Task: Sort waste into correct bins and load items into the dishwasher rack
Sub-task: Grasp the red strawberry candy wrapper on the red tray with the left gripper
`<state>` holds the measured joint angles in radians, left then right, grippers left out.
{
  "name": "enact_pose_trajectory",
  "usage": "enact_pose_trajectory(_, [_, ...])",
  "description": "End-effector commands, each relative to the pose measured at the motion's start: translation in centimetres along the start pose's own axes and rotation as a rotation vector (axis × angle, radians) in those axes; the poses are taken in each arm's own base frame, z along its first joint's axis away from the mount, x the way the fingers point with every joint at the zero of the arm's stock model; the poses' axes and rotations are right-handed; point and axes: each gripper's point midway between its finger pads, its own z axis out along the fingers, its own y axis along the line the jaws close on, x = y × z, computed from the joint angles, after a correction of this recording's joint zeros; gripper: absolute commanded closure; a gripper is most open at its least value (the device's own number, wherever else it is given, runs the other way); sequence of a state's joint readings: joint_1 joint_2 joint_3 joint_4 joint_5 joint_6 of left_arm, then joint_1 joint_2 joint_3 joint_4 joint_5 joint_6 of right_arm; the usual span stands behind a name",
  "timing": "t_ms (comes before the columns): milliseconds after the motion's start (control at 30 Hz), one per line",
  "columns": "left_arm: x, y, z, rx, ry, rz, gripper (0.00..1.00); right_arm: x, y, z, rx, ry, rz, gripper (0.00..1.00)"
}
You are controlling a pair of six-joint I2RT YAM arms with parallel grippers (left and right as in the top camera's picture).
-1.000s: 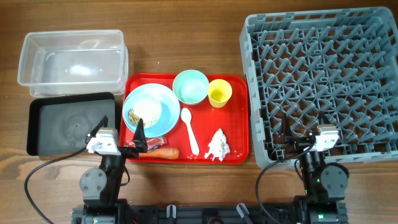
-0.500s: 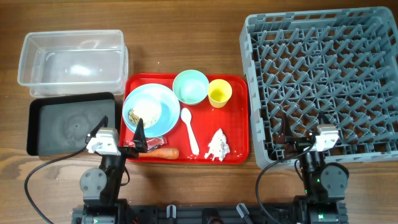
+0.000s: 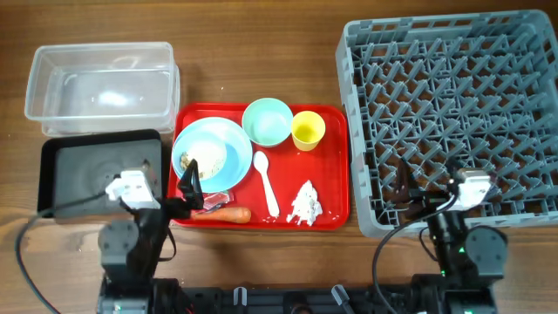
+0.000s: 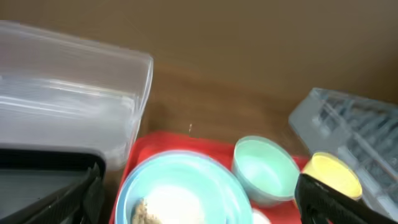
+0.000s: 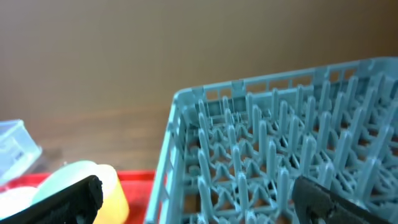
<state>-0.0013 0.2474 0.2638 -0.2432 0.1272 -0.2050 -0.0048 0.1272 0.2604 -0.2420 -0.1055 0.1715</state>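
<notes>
The robot's left gripper is facing the light-blue plate (image 3: pixel 231 150), beyond the wrapper at the red tray's front corner, so it should pull back and aim down at the wrapper (image 3: pixel 217 200).
On the red tray (image 3: pixel 261 109) a light-blue plate (image 3: pixel 211 148) holds pale crumbs (image 3: pixel 190 164). Behind it stand the mint bowl (image 3: pixel 267 121) and yellow cup (image 3: pixel 307 130). The white spoon (image 3: pixel 265 181), tissue (image 3: pixel 305 202), carrot (image 3: pixel 230 214) and part of the wrapper (image 3: pixel 209 204) lie at the tray's front. My left gripper (image 3: pixel 187 190) is open and empty over the tray's front left corner; its wrist view (image 4: pixel 199 208) faces the light-blue plate (image 4: pixel 180 190). My right gripper (image 3: pixel 417 197) (image 5: pixel 199 205) is open and empty at the grey rack's (image 3: pixel 453 113) front edge.
The clear tub (image 3: pixel 100 83) stands at the back left, with the black tray (image 3: pixel 87 174) in front of it and next to the red tray. The rack fills the right side. Cables loop from both grippers beside the arms to the front edge.
My left arm has risen a little and so has my right arm. Both grippers stay open and nothing on the table has moved.
</notes>
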Motion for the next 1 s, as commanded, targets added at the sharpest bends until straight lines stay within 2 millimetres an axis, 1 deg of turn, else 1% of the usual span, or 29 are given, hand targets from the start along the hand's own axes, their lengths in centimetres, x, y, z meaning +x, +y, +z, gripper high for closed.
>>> enact_pose_trajectory(0, [-1.3,-0.6,0.9,-0.017,0.142,-0.034,0.0,-3.0,1.0,-0.3,-0.013,0.065,0.02,0.0])
enact_pose_trajectory(100, [-0.8,-1.1,1.7,-0.053,0.37,-0.059,0.0,-2.9,1.0,0.0,0.017,0.231,0.038,0.0])
enact_pose_trajectory(167, [0.6,-2.1,1.8,-0.057,0.578,-0.088,0.0,-2.3,0.8,0.5,0.039,0.355,0.052,0.0])
enact_pose_trajectory(200, [1.2,-2.3,1.8,-0.052,0.626,-0.096,0.0,-2.1,0.9,0.8,0.038,0.387,0.057,0.0])
enact_pose_trajectory(233, [2.8,-2.7,1.7,-0.031,0.712,-0.124,0.0,-1.6,1.0,1.3,0.027,0.421,0.066,0.0])
enact_pose_trajectory(267, [3.9,-3.3,1.6,-0.005,0.775,-0.168,0.0,-1.1,1.2,1.6,0.014,0.445,0.073,0.0])
enact_pose_trajectory(300, [5.0,-3.4,1.5,-0.028,0.833,-0.248,0.0,-0.9,1.4,1.7,0.001,0.455,0.077,0.0])
enact_pose_trajectory(367, [7.0,-2.5,1.0,-0.131,0.932,-0.358,0.0,-0.8,1.4,1.7,0.003,0.461,0.077,0.0])
enact_pose_trajectory(400, [8.0,-1.7,0.6,-0.233,0.971,-0.461,0.0,-0.8,1.4,1.7,0.003,0.461,0.077,0.0])
enact_pose_trajectory(433, [8.6,-1.1,0.2,-0.319,0.989,-0.541,0.0,-0.7,1.4,1.7,0.003,0.462,0.077,0.0])
enact_pose_trajectory(467, [9.5,0.0,-0.7,-0.494,1.0,-0.684,0.0,-0.7,1.2,1.7,0.012,0.463,0.075,0.0])
enact_pose_trajectory(500, [9.9,0.9,-1.5,-0.615,0.986,-0.761,0.0,-0.7,1.1,1.7,0.02,0.463,0.074,0.0])
enact_pose_trajectory(533, [10.0,1.8,-2.3,-0.716,0.963,-0.803,0.0,-0.7,0.9,1.7,0.03,0.463,0.072,0.0])
enact_pose_trajectory(600, [10.2,3.0,-3.0,-0.824,0.921,-0.826,0.0,-0.7,0.9,1.7,0.03,0.464,0.072,0.0])
enact_pose_trajectory(700, [11.3,4.0,-3.5,-0.88,0.909,-0.825,0.01,-0.6,0.9,1.7,0.03,0.465,0.073,0.0])
enact_pose_trajectory(767, [13.3,4.6,-3.2,-0.88,0.901,-0.829,0.04,-0.6,0.9,1.7,0.03,0.465,0.073,0.0])
enact_pose_trajectory(833, [14.2,4.9,-2.9,-0.872,0.893,-0.831,0.11,-0.6,0.9,1.7,0.03,0.465,0.073,0.0])
enact_pose_trajectory(900, [15.0,5.1,-2.8,-0.868,0.89,-0.832,0.14,-0.6,0.9,1.7,0.03,0.466,0.073,0.0])
enact_pose_trajectory(967, [15.8,5.0,-2.6,-0.857,0.903,-0.842,0.14,-0.6,0.9,1.7,0.031,0.467,0.073,0.0])
